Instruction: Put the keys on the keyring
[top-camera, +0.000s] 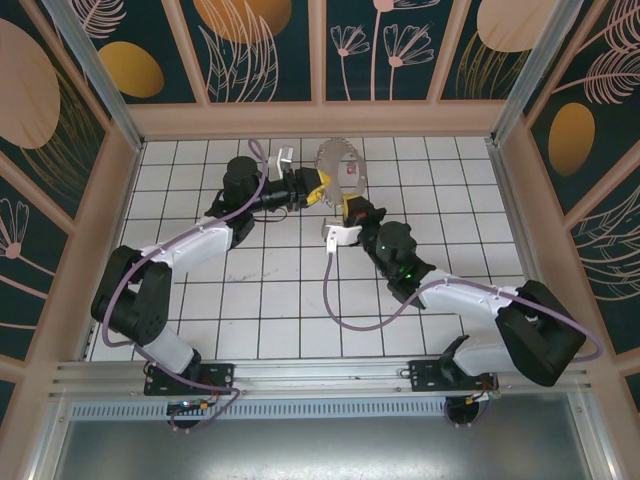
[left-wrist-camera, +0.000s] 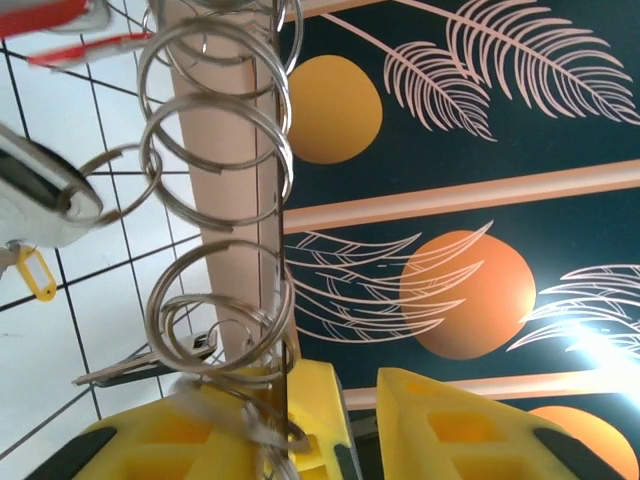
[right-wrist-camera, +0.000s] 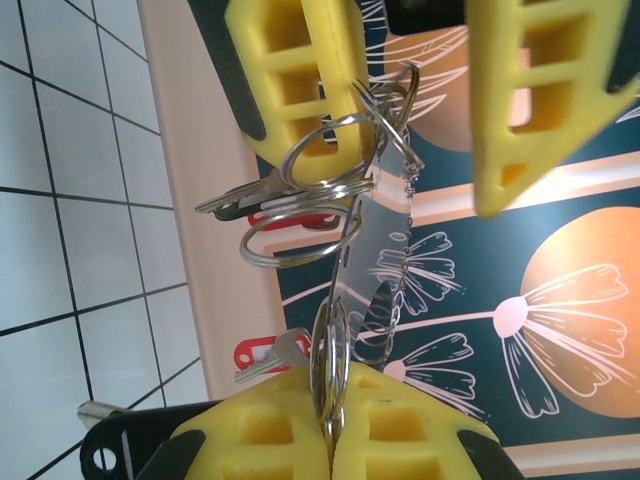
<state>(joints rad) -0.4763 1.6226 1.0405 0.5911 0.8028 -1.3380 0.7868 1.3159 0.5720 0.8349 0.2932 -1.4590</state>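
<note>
The robot's right gripper is busy holding the hoop's end (right-wrist-camera: 332, 345). The left gripper should clamp the hoop's edge (right-wrist-camera: 374, 205) so that the right gripper is free to come at the rings.
The keyring (top-camera: 340, 162) is a large hoop held on edge above the tiles at the back. My right gripper (right-wrist-camera: 330, 425) is shut on the hoop's rim (right-wrist-camera: 385, 235). My left gripper (left-wrist-camera: 360, 425) stands open at the hoop's edge (left-wrist-camera: 279, 300), with blurred rings (left-wrist-camera: 215, 320) lying across one yellow finger (left-wrist-camera: 310, 410). From the right wrist view, rings sit between the left fingers (right-wrist-camera: 295, 75). A pale yellow tag (left-wrist-camera: 35, 272) of the keys shows far left in the left wrist view; a key shows lower down.
Red tags (right-wrist-camera: 255, 355) and silvery keys (right-wrist-camera: 235, 205) hang off the hoop's rings. The two grippers (top-camera: 315, 190) (top-camera: 350, 208) nearly touch at mid-back. A wooden ledge (top-camera: 320, 120) and patterned wall panels close the tiled floor (top-camera: 280, 290) on three sides.
</note>
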